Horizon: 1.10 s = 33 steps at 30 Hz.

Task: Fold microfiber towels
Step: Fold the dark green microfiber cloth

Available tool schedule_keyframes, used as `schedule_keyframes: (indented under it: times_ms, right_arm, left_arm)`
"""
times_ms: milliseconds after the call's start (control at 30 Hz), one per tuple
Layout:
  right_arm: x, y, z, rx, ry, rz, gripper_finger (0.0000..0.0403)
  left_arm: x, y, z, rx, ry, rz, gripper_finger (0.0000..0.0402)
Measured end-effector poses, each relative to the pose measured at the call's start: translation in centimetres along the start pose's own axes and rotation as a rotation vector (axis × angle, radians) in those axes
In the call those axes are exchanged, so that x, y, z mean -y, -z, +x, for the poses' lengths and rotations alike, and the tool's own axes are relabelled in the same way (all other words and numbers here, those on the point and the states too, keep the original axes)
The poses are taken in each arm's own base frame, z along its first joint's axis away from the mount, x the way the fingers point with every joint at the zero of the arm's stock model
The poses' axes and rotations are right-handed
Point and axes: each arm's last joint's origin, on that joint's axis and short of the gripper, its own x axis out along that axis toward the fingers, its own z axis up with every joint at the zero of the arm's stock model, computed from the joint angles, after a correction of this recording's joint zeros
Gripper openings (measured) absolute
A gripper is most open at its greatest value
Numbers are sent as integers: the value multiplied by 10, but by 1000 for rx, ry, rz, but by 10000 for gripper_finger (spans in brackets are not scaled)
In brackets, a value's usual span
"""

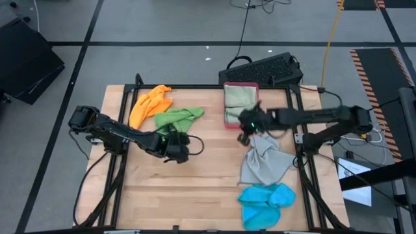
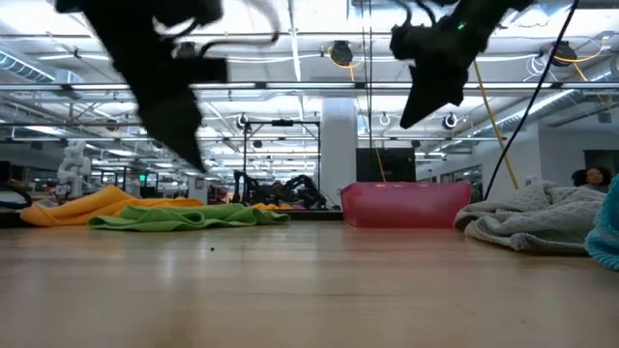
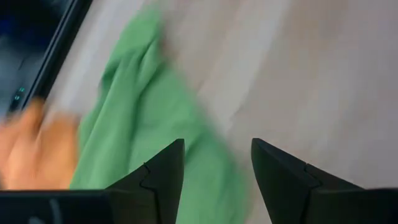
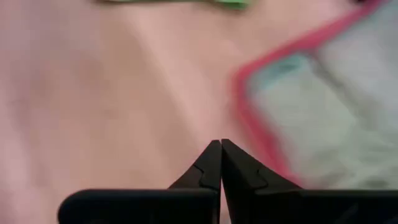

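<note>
The green towel [image 1: 179,118] touches the orange towel only along an edge, so the green towel should come off alone when the robot pulls it.
An orange towel [image 1: 149,104] and a bright green towel [image 1: 177,118] lie crumpled at the table's far left. A grey towel [image 1: 263,162] and a bright blue towel [image 1: 266,203] lie at the right. A pale sage towel [image 1: 238,99] lies folded in the pink-red tray [image 1: 242,86] at the far edge. My left gripper [image 3: 217,162] is open and empty above the table, just near of the green towel [image 3: 143,124]. My right gripper [image 4: 221,146] is shut and empty, raised beside the tray [image 4: 249,106], over the grey towel's far end.
A large black case [image 1: 263,67] lies beyond the table's far edge. Bare wood [image 1: 195,188] spans the table's middle and near left. In the low view both arms hang above the table, the tray [image 2: 406,205] behind them.
</note>
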Motion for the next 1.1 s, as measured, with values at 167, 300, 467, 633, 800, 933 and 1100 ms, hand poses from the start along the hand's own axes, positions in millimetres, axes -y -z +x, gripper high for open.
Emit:
schedule_keyframes:
  times_ms: [167,300,467,633,800,933,1100]
  right_arm:
    - [-29,30,6,81,-111,-51,2]
    - [-40,52,15,151,-139,-97,2]
    - [-46,74,23,242,-137,-145,2]
    - [-51,92,30,348,-197,-221,2]
    - [-51,106,31,450,-267,-232,2]
    - [-53,116,30,479,-308,-236,2]
    - [-58,121,27,486,-340,-268,2]
  left_arm:
    - [-2,41,11,-136,-76,-157,189]
    - [2,61,13,-182,-67,-253,189]
    - [7,69,12,-150,-76,-297,189]
    - [7,69,12,-130,-86,-274,189]
    - [5,66,13,-66,-125,-190,189]
    - [3,60,19,-45,-105,-175,189]
    - [3,60,35,-17,-10,-173,189]
